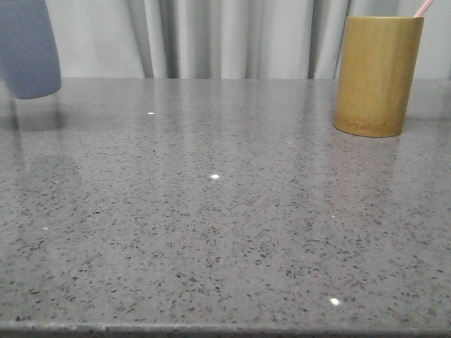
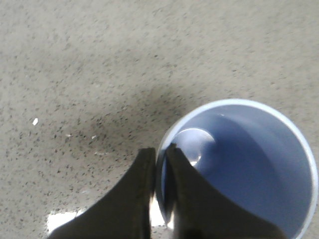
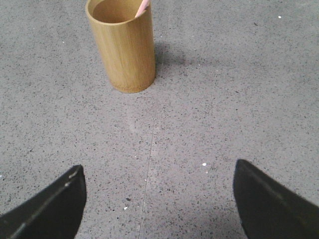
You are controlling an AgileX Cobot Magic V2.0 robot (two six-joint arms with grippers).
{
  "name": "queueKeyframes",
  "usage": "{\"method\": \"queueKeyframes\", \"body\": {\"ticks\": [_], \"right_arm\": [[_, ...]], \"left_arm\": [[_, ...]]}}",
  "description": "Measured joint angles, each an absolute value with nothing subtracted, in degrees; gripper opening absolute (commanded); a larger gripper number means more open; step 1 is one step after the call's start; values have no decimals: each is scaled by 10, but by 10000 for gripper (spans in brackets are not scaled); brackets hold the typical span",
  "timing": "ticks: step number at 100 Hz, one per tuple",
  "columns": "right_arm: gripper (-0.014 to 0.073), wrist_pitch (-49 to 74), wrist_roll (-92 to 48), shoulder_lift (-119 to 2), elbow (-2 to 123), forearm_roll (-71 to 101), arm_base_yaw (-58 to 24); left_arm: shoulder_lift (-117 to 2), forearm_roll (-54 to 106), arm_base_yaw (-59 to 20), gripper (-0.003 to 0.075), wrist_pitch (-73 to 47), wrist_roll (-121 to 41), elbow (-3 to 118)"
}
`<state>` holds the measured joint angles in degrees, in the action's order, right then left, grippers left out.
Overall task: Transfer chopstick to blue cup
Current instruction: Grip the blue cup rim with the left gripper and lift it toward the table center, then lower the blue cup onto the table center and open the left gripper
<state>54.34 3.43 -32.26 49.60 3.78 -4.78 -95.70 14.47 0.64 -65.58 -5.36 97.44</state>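
I should keep carrying the blue cup (image 1: pixel 29 53) to the middle tabletop (image 1: pixel 209 132) with my left gripper until the cup's base stands flat, because the cup hangs with its opening up and the middle tabletop is clear.
The blue cup (image 1: pixel 27 49) is at the far left of the front view, slightly tilted, and its base seems to hang just above its shadow on the table. In the left wrist view my left gripper (image 2: pixel 159 152) is shut on the rim of the blue cup (image 2: pixel 249 159), one finger inside and one outside; the cup is empty. A pink chopstick tip (image 1: pixel 423 8) pokes out of the bamboo holder (image 1: pixel 377 74) at the far right. My right gripper (image 3: pixel 158 167) is open over bare table, well short of the holder (image 3: pixel 124 47) and the chopstick (image 3: pixel 142 7).
The grey speckled table (image 1: pixel 225 211) spans the front view, with a pale curtain (image 1: pixel 232 39) behind its back edge. A thin seam line (image 3: pixel 148 164) runs along the tabletop between my right fingers.
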Motion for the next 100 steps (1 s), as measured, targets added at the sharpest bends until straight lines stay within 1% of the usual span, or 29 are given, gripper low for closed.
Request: {"method": "queueKeyframes", "body": {"ticks": [14,28,61,82,100], "right_arm": [[602,543,34,-323,496,38,-48],[602,543,34,-323,496,38,-48],[602,543,34,-323,496,38,-48],[602,543,34,-323,496,38,-48],[602,543,34,-323,496,38,-48]], "left_arm": [[-957,145,-33,-19,-665,-54,1002],[-965,149,-91,-19,-667,-40,1028],[-1048,145,-208,-19,-695,0,1111],[-1094,106,-256,-19,-711,20,1155],[-1117,99,-269,-19,-715,27,1163]]}}
